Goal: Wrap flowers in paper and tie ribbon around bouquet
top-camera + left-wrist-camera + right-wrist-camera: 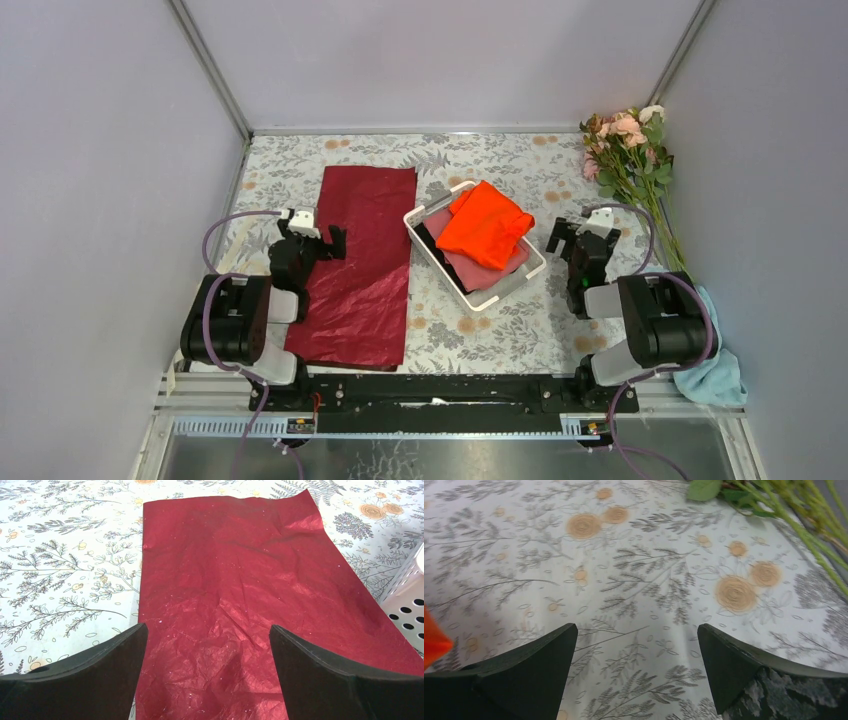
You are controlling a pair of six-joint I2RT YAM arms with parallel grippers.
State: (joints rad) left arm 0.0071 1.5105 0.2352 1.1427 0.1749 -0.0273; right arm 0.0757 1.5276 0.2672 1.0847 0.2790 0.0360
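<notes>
My right gripper has to move the white basket back beside the flowers before I lift the dark red paper, because the white basket's corner (pixel 411 219) is crowding the paper.
The dark red paper (pixel 360 260) lies flat and crinkled on the left of the floral tablecloth. My left gripper (pixel 312 232) hovers over its left edge, open, with only paper (pixel 240 580) showing between the black fingers (pixel 208 630). The flowers (pixel 628 150), pink and cream roses on long green stems, lie loose along the right wall. My right gripper (pixel 582 228) stands open just left of the stems, over bare tablecloth (pixel 637 630). Green stems and a leaf (pixel 804 515) cross the top right of the right wrist view. The ribbon is partly in view, cream-coloured, by the left arm.
A white perforated basket (pixel 505 293) sits between the arms, holding a bright orange cloth (pixel 485 225) over a dull pink one (pixel 490 272). Its corner (pixel 407 600) edges the paper. A light blue cloth (pixel 712 370) lies by the right arm's base. Grey walls enclose three sides.
</notes>
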